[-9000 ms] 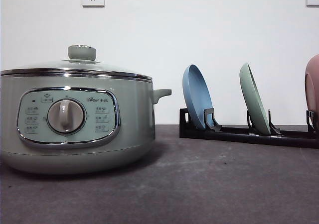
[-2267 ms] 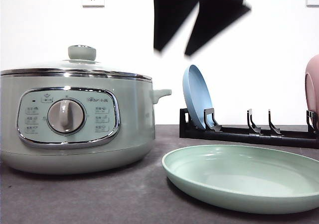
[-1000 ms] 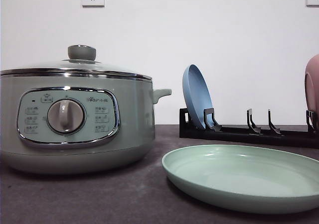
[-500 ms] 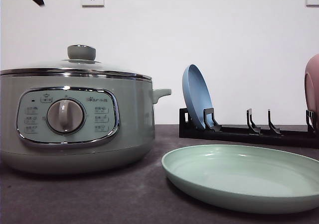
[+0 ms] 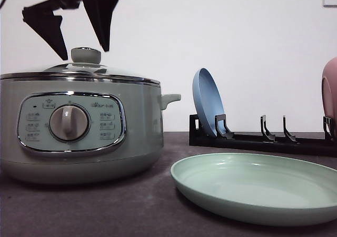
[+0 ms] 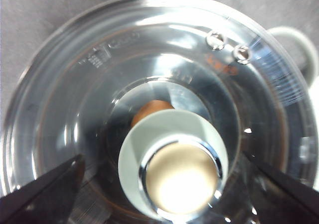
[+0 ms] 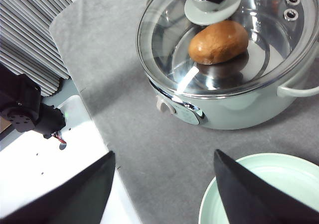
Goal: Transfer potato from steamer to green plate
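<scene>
The glass lid (image 5: 113, 71) will come off in one piece and the steamer will stay put when the robot lifts the lid's knob, because a plain round rim (image 5: 126, 79) rests on the steamer.
The steamer (image 5: 79, 131) stands at the left with its glass lid (image 7: 219, 40) on. Through the glass the orange-brown potato (image 7: 218, 42) lies inside, partly behind the lid knob (image 6: 174, 169) in the left wrist view, potato (image 6: 149, 109). My left gripper (image 5: 84, 52) hangs open just over the knob (image 5: 86, 55), one finger on each side, not touching it. The green plate (image 5: 258, 187) lies flat on the table to the right of the steamer. My right gripper (image 7: 163, 153) is open and high above the table with nothing in it, near the plate (image 7: 259, 189).
A black rack (image 5: 263, 141) at the back right holds an upright blue plate (image 5: 208, 102) and a pink plate (image 5: 330, 95) at the right edge. The grey mat's edge (image 7: 79, 89) borders a white surface by the robot base.
My left gripper has come down from the upper left to straddle the lid knob. Earlier, the green plate went from the rack to the table.
</scene>
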### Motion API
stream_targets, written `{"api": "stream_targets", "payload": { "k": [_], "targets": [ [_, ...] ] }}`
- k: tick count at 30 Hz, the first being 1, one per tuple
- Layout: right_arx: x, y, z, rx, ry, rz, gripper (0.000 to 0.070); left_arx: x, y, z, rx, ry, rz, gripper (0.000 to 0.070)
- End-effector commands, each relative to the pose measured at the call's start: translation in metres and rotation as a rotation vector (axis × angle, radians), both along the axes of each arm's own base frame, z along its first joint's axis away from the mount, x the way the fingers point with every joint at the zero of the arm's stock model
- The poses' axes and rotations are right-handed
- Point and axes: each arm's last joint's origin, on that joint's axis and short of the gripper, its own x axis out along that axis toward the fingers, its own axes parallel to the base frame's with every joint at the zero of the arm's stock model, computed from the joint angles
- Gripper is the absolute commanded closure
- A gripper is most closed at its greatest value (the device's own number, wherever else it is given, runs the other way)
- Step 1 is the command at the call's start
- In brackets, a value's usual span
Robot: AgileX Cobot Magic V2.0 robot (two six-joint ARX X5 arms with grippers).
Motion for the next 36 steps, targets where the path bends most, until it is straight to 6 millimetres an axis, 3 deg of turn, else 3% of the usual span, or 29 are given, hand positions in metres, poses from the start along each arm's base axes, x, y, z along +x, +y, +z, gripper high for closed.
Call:
{"api": "stream_targets", "payload": {
  "k": [1,6,9,14,18,23,32,36],
  "targets": [
    [0.002,0.003,0.003,0.003,-0.02,0.012,0.0308,0.005,-0.005,0.002,0.003,-0.016,-0.013,0.0072],
    [0.002,0.003,0.003,0.003,-0.022,0.013,0.0308,0.007,-0.008,-0.002,0.009,-0.004,-0.017,0.0079],
    [0.002,0.003,0.003,0.003,-0.022,0.013,0.0308,0.007,-0.01,-0.004,0.013,0.004,-0.023,0.0146],
    [0.002,0.003,0.003,0.003,-0.022,0.013,0.0308,0.005,-0.014,-0.004,0.013,0.006,-0.036,0.0177],
    [0.002,0.003,0.003,0.003,-0.022,0.013,0.0308,0.004,-0.016,-0.005,0.014,0.01,-0.04,0.0275],
    [0.002,0.003,0.003,0.003,-0.022,0.013,0.0308,0.003,-0.016,-0.005,0.015,0.016,-0.037,0.0299],
    [0.002,0.003,0.003,-0.008,-0.03,-0.002,0.0308,0.002,-0.015,-0.005,0.022,0.033,-0.036,0.0525],
    [0.002,0.003,0.003,-0.009,-0.031,-0.003,0.0308,0.002,-0.015,-0.006,0.022,0.034,-0.036,0.0672]
  ]
}}
